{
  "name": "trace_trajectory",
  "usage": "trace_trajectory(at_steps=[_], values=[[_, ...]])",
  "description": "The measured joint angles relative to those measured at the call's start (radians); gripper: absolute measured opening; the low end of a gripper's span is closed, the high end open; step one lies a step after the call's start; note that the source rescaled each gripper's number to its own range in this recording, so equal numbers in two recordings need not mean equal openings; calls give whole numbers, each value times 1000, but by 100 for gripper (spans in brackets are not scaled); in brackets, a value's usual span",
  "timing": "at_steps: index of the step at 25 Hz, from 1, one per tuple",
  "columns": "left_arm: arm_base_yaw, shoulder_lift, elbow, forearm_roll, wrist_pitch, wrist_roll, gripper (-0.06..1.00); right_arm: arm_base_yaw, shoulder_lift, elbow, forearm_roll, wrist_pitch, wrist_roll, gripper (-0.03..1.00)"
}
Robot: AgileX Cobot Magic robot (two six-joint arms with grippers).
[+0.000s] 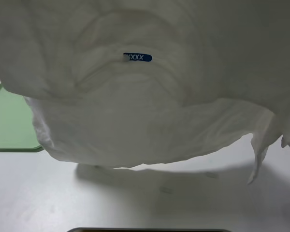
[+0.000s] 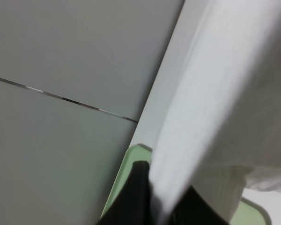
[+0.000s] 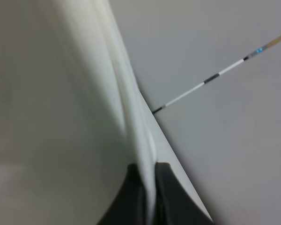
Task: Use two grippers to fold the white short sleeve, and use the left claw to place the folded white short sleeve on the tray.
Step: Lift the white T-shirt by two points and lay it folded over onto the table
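Observation:
The white short sleeve's lower hem (image 1: pixel 135 163) is hanging clear of the table, so the robot's left gripper and right gripper should move outward and lower the shirt onto the table.
The white short sleeve (image 1: pixel 145 101) hangs lifted high and fills most of the exterior view, its blue "XXX" neck label (image 1: pixel 137 57) facing the camera. Both arms are hidden behind it there. In the left wrist view my left gripper (image 2: pixel 161 206) is shut on a stretched edge of the shirt (image 2: pixel 215 103). In the right wrist view my right gripper (image 3: pixel 150 187) is shut on another edge of the shirt (image 3: pixel 84 93). The pale green tray (image 1: pixel 9 121) lies on the table at the left, partly under the hanging cloth; it also shows in the left wrist view (image 2: pixel 126 173).
The white table (image 1: pixel 135 198) lies below the shirt, with the shirt's shadow and small pale tape strips (image 1: pixel 165 190) on it. A dark edge (image 1: pixel 150 230) shows at the table's front.

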Motion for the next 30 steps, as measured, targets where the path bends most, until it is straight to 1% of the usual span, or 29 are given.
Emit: trace_trajectory(at_steps=[4, 7, 12, 14, 18, 19, 22, 23, 24, 26, 27, 28, 29, 30], values=[[-1, -33, 0, -11, 0, -12, 0, 0, -33, 2, 30, 0, 7, 0], [-1, -37, 0, -36, 0, -14, 0, 0, -47, 9, 38, -1, 18, 0], [-1, -34, 13, -45, 0, -14, 0, 0, -52, 64, 27, -1, 26, 0], [-1, -27, 24, -44, 0, -9, 0, 0, -48, 106, 6, -4, 26, 0], [-1, 83, 84, 24, -1, 53, 0, 1, 17, 190, -107, -30, 26, 0], [-1, 130, 91, 61, -2, 68, 0, 3, 37, 202, -129, -38, 26, 0], [2, 261, 92, 164, -21, 72, 0, 8, 156, 222, -228, -112, 27, 0], [8, 293, 92, 183, -31, 73, 0, 8, 195, 224, -255, -148, 30, 0], [22, 324, 92, 196, -54, 74, 0, 5, 249, 225, -292, -187, 34, 0], [55, 375, 92, 208, -118, 74, 0, -24, 336, 225, -322, -282, 41, 0], [72, 396, 92, 210, -160, 74, 0, -24, 336, 225, -322, -282, 41, 0], [72, 396, 92, 210, -160, 74, 0, -48, 381, 225, -330, -327, 46, 0], [93, 422, 92, 211, -196, 74, 0, -69, 417, 226, -334, -375, 49, 0], [125, 461, 92, 217, -273, 74, 0, -92, 452, 226, -337, -425, 50, 0]])
